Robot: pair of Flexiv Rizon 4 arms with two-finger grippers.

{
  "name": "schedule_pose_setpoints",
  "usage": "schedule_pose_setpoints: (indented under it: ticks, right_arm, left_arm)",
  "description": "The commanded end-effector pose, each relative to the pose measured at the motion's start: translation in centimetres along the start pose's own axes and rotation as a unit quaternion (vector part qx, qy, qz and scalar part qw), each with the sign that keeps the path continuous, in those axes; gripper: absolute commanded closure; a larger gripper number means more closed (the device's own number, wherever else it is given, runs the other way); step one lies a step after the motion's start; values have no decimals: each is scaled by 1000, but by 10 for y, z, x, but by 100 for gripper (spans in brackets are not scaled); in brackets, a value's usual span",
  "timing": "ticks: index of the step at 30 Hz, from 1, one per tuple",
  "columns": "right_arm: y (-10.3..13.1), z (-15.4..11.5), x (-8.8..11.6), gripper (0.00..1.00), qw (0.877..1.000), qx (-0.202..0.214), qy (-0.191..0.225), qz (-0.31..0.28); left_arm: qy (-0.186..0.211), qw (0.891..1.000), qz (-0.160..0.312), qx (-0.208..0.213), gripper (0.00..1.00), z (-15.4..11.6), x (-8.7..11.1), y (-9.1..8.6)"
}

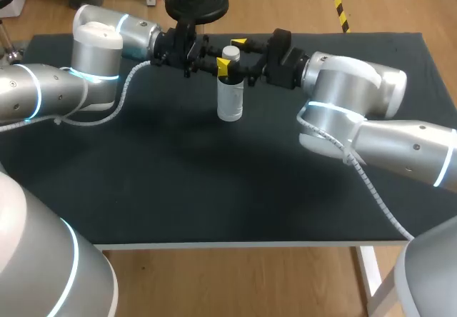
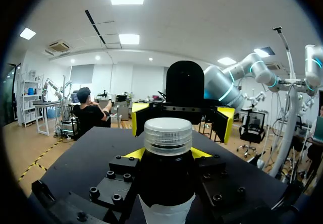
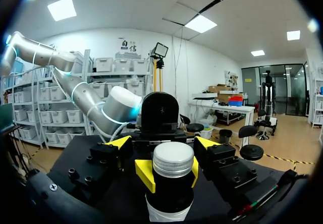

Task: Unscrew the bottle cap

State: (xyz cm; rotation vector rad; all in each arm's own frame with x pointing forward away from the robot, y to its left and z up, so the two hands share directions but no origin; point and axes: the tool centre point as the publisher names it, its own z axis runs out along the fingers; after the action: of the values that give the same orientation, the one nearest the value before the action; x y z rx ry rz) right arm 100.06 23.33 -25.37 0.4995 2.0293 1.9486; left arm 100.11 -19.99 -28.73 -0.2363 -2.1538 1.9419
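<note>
The robot's left gripper has hold of only the dark neck, so the white bottle [image 1: 230, 103] will tilt slightly when the robot twists the cap off.
A white bottle [image 1: 230, 99] with a dark neck and a pale ribbed cap [image 1: 230, 51] stands upright on the dark table toward its far side. My left gripper [image 1: 223, 63] comes in from the left and is shut on the bottle's dark neck [image 2: 166, 183], its yellow tips pressed to both sides just under the cap [image 2: 168, 135]. My right gripper [image 1: 241, 54] comes in from the opposite side at cap height. In its own view the right gripper [image 3: 162, 143] is open, its tips standing a little off each side of the cap [image 3: 173, 159].
The black table top [image 1: 214, 188] reaches to a white front edge. My left arm's silver links [image 1: 93, 60] lie over its far left part. My right arm's links [image 1: 357, 96] lie over its right part.
</note>
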Motion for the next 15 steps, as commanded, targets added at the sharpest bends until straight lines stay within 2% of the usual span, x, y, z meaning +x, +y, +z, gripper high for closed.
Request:
schedule_pose_setpoints:
  ticks: [1, 2, 4, 7, 11, 12, 14, 15]
  right_arm:
    - [0, -1, 0, 13, 1000, -11, 2, 3]
    - [0, -1, 0, 10, 1000, -11, 2, 3]
    - [1, -1, 0, 10, 1000, -13, 3, 3]
    - [1, -1, 0, 17, 1000, -14, 4, 4]
    - [0, -1, 0, 33, 1000, -14, 6, 6]
    - [0, -1, 0, 51, 1000, -14, 6, 6]
    - [0, -1, 0, 64, 1000, -14, 8, 6]
    - [0, -1, 0, 74, 1000, -14, 9, 6]
  left_arm:
    - [4, 1000, 0, 1, 100, -1, -3, 2]
    - [4, 1000, 0, 1, 100, -1, -3, 2]
    - [4, 1000, 0, 1, 100, -1, -3, 2]
    - [4, 1000, 0, 1, 100, -1, -3, 2]
    - [4, 1000, 0, 1, 100, -1, -3, 2]
    - [4, 1000, 0, 1, 100, -1, -3, 2]
    - [4, 1000, 0, 1, 100, -1, -3, 2]
    - [4, 1000, 0, 1, 100, -1, -3, 2]
